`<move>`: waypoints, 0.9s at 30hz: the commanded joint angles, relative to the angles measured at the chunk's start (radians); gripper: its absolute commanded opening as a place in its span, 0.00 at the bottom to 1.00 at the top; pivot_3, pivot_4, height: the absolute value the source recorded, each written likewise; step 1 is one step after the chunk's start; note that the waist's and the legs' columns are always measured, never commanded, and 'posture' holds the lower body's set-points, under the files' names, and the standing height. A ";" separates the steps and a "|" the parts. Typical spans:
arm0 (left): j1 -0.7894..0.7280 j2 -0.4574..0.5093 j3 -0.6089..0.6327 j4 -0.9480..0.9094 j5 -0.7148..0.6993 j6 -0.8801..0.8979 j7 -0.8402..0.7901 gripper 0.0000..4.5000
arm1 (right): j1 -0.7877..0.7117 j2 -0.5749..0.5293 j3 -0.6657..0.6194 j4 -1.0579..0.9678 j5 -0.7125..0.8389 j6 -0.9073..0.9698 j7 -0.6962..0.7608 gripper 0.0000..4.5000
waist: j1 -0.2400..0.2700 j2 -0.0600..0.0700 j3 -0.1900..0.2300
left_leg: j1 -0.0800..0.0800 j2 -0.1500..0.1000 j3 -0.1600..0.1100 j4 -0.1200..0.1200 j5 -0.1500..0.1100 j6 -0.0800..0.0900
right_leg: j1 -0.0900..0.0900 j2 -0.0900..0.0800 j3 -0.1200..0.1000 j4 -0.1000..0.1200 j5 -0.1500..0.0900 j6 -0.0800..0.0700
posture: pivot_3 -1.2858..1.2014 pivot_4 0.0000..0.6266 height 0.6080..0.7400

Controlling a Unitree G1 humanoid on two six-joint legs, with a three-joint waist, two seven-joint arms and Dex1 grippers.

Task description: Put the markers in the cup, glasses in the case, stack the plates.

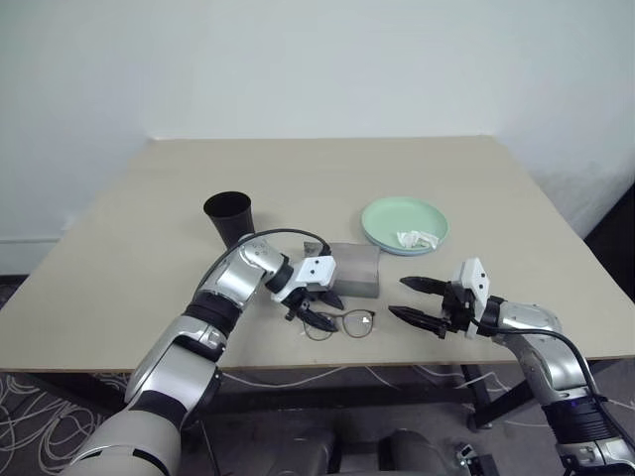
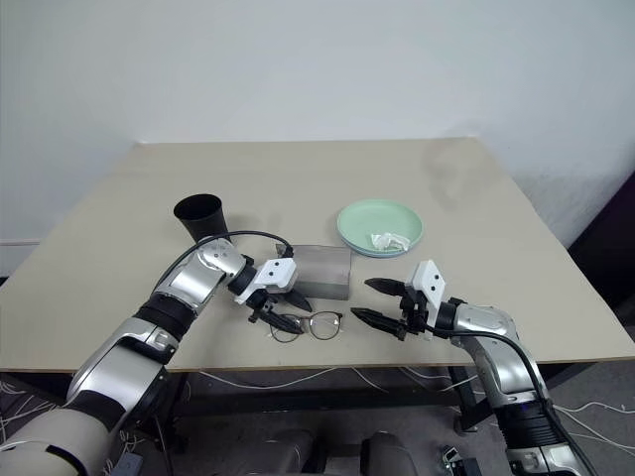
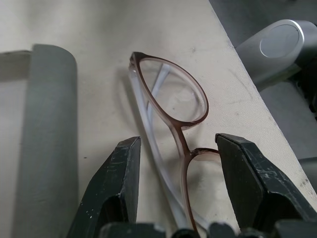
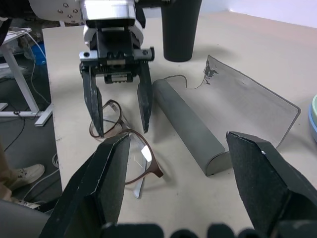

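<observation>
The glasses (image 1: 340, 324) should stay compact and fit in the grey case when I carry them over, because the temples (image 3: 154, 144) are folded behind the lenses.
The thin-framed glasses (image 1: 342, 323) lie on the table near its front edge, just in front of the grey case (image 1: 352, 270), whose lid stands open. My left gripper (image 1: 322, 312) is open and pointed down over the glasses (image 3: 171, 96), with one finger on each side of the frame near the bridge. My right gripper (image 1: 399, 297) hangs open to the right of the glasses, nothing between its fingers. The black cup (image 1: 230, 216) stands upright behind my left arm. The mint green plate (image 1: 397, 216) rests on the light blue one. The markers are out of view.
A crumpled white tissue (image 1: 419, 238) lies on the green plate. The beige table (image 1: 298, 178) has free room at its back and left. The front edge runs just below the glasses. A black cable (image 1: 283, 234) arcs over my left wrist.
</observation>
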 commanded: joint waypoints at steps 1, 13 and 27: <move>-0.022 -0.003 0.005 -0.004 0.006 -0.005 -0.002 0.43 | -0.002 -0.005 -0.014 -0.046 0.007 -0.019 -0.006 0.75 | 0.000 0.000 0.000 | 0.000 0.000 0.000 0.000 0.000 0.000 | 0.000 0.000 0.000 0.000 0.000 0.000 | 0.52 0.00 0.98; -0.023 0.015 0.036 -0.044 -0.028 0.023 -0.028 0.00 | -0.002 -0.005 -0.012 -0.042 0.004 -0.025 -0.010 0.75 | 0.000 0.001 -0.001 | 0.002 0.000 -0.001 0.001 0.000 0.000 | 0.006 0.000 0.000 0.000 -0.001 -0.001 | 0.52 0.00 0.98; -0.163 0.034 0.150 0.042 -0.076 -0.013 0.039 0.00 | -0.027 -0.008 -0.007 -0.018 -0.004 -0.032 0.005 0.75 | 0.000 0.000 0.000 | -0.001 0.000 -0.001 0.001 0.000 0.000 | -0.001 0.001 0.000 0.000 0.001 0.002 | 0.52 0.00 0.98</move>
